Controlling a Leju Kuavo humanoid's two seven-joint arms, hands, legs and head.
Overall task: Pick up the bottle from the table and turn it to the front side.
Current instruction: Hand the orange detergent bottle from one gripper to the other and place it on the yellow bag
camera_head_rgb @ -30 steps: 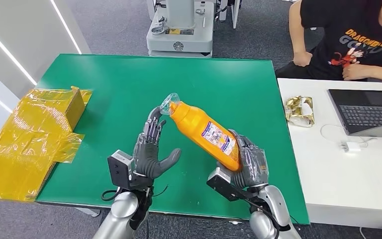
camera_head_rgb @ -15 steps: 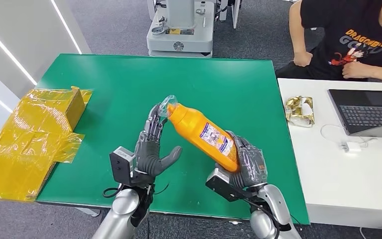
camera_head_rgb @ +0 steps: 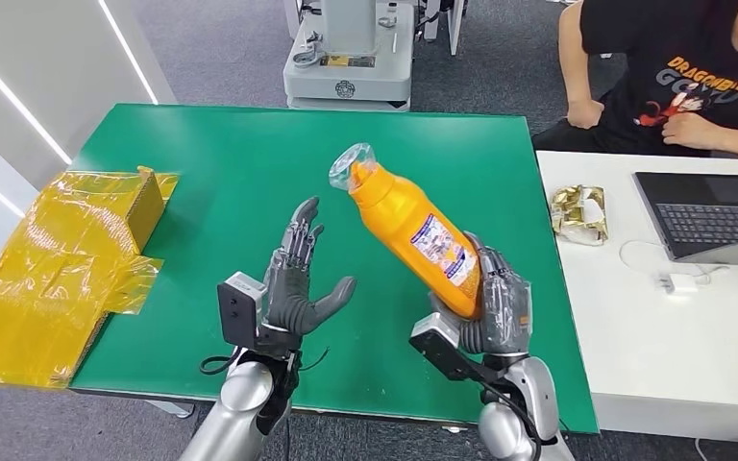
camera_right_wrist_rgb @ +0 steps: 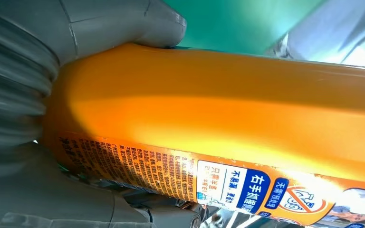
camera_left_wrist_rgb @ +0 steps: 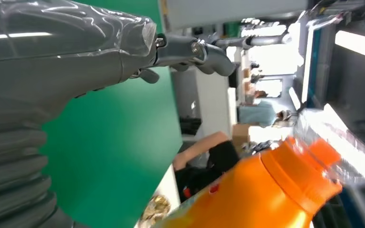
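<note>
I can see a red patch (camera_left_wrist_rgb: pixel 214 188) over the orange bottle's edge (camera_head_rgb: pixel 413 235), so I expect a hidden front with red marking when I turn the bottle.
An orange bottle (camera_head_rgb: pixel 411 230) with a clear wrapped cap and a printed label is lifted above the green table (camera_head_rgb: pixel 231 163), tilted with its cap up and to the left. My right hand (camera_head_rgb: pixel 495 307) grips its lower end; the bottle's orange side and label (camera_right_wrist_rgb: pixel 228 137) lie against the palm in the right wrist view. My left hand (camera_head_rgb: pixel 298 283) stands open to the left of the bottle, fingers spread and apart from it. In the left wrist view the left hand (camera_left_wrist_rgb: pixel 66 57) has the bottle's cap end (camera_left_wrist_rgb: pixel 285 185) close beside it.
Crumpled yellow plastic wrap and a box (camera_head_rgb: pixel 67 259) lie at the table's left edge. A white desk (camera_head_rgb: pixel 673 336) on the right holds a laptop (camera_head_rgb: pixel 711 216) and a gold wrapper (camera_head_rgb: pixel 578 213). A person (camera_head_rgb: pixel 673 77) sits behind it. A grey machine base (camera_head_rgb: pixel 346 58) stands beyond the table.
My right hand has lifted the bottle and swung its cap up and away from my left hand's fingertips. The left hand has stayed nearly in place, no longer near the cap.
</note>
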